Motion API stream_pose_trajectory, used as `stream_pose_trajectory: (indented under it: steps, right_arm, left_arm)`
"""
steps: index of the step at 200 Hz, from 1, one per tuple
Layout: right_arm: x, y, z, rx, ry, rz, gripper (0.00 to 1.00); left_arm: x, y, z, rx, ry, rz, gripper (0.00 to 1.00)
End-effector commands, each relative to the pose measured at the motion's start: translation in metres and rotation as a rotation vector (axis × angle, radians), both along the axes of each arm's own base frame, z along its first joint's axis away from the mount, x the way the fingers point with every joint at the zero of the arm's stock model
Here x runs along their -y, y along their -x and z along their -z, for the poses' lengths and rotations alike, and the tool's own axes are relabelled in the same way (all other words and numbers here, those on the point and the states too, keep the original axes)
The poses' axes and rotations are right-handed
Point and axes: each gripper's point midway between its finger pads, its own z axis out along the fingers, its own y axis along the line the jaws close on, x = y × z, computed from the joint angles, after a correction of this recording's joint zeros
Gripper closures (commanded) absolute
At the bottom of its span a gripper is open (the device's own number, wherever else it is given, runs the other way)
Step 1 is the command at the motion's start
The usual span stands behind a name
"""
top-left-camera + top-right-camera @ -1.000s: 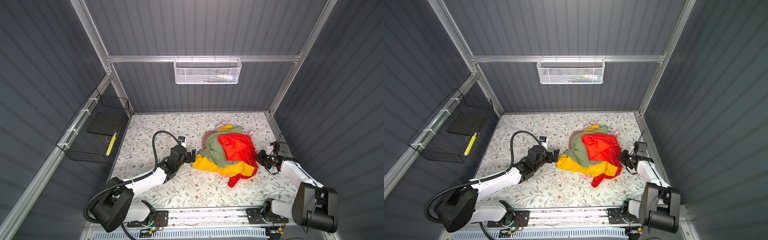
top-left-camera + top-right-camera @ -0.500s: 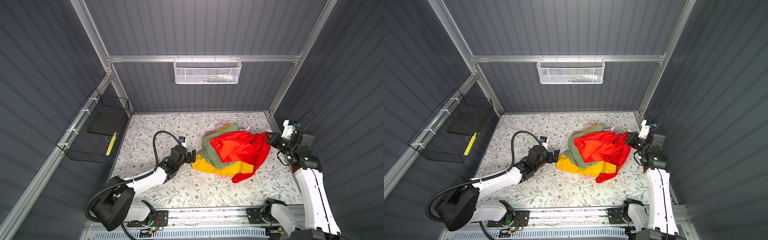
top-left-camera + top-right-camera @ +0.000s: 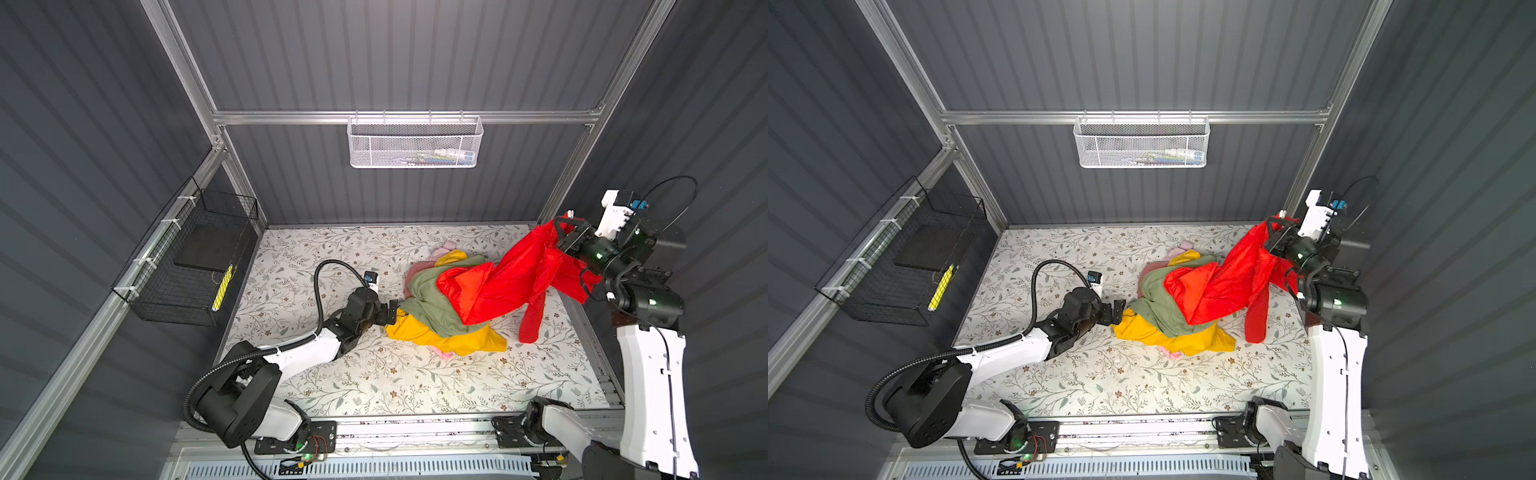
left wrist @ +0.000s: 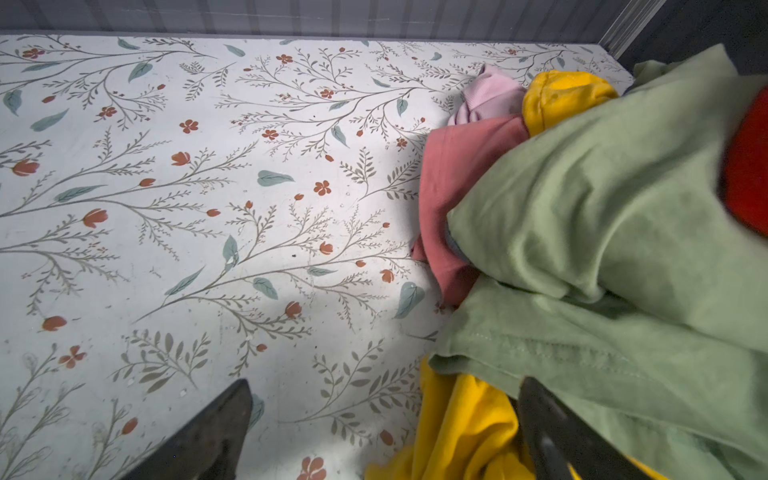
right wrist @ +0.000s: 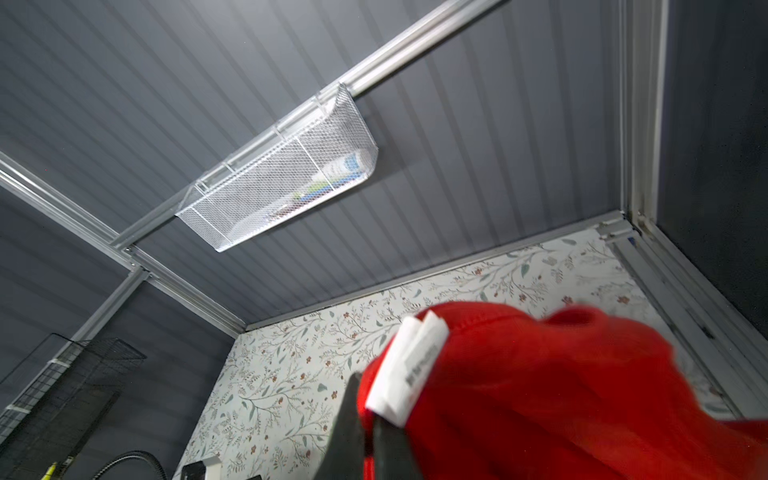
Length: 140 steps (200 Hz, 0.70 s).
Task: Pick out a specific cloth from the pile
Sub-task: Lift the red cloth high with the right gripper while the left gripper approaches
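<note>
The red cloth (image 3: 521,260) is rising off the pile in my right gripper, so I start moving my left gripper toward the red cloth's white label (image 3: 569,214) and close it beside that.
The bright red cloth (image 3: 515,282) (image 3: 1229,282) hangs stretched from my raised right gripper (image 3: 559,237) (image 3: 1273,239) down onto the pile (image 3: 440,316) (image 3: 1167,320). Up close, my right gripper (image 5: 365,409) is shut on the red cloth (image 5: 540,395) beside its white label (image 5: 409,370). The pile holds sage-green (image 4: 602,232), mustard-yellow (image 4: 465,428) and pink (image 4: 453,178) cloths. My left gripper (image 3: 392,312) (image 3: 1119,311) (image 4: 384,419) lies low and open at the pile's left edge, one finger over the table, the other against the green and yellow cloth.
A floral-patterned table (image 3: 332,374) lies under everything. A black wire basket (image 3: 187,266) hangs on the left wall and a white mesh basket (image 3: 415,143) on the back wall. The right wall and frame post (image 3: 582,145) stand close to my raised right arm.
My right gripper has risen up and to the right with the red cloth, drawing it off the pile so that it now hangs stretched. The left arm has shifted slightly to the right.
</note>
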Motion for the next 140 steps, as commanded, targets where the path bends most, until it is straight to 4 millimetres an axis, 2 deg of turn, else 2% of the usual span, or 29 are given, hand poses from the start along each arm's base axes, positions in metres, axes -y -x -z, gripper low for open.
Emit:
stream_pose_trajectory:
  steps: [1, 30, 32, 60, 75, 103, 121, 140]
  right_arm:
    - [-0.026, 0.005, -0.034, 0.083, -0.001, -0.112, 1.0]
    - [-0.073, 0.013, -0.057, 0.146, 0.021, -0.252, 1.0]
    - [-0.076, 0.006, -0.053, 0.131, 0.019, -0.264, 1.0]
    - [-0.128, 0.0, -0.063, 0.127, 0.009, -0.45, 1.0]
    - [-0.151, -0.003, -0.06, 0.116, 0.014, -0.523, 1.0]
    - [-0.187, -0.013, -0.045, 0.062, 0.023, -0.623, 1.0]
    - [-0.208, -0.015, -0.036, 0.036, 0.027, -0.688, 1.0]
    - [-0.22, -0.015, -0.032, 0.024, 0.042, -0.718, 1.0]
  left_arm:
    - [0.019, -0.007, -0.023, 0.055, 0.024, 0.048, 0.0]
    - [0.033, -0.009, -0.047, 0.114, 0.039, 0.077, 0.0]
    - [0.033, -0.009, -0.049, 0.121, 0.041, 0.081, 0.0]
    - [0.042, -0.008, -0.109, 0.264, 0.097, 0.113, 0.0]
    - [0.046, -0.007, -0.145, 0.337, 0.113, 0.14, 0.0]
    - [0.061, -0.004, -0.195, 0.433, 0.141, 0.23, 0.0]
    - [0.08, -0.002, -0.213, 0.47, 0.174, 0.316, 0.0]
    - [0.102, -0.005, -0.22, 0.475, 0.2, 0.395, 0.0]
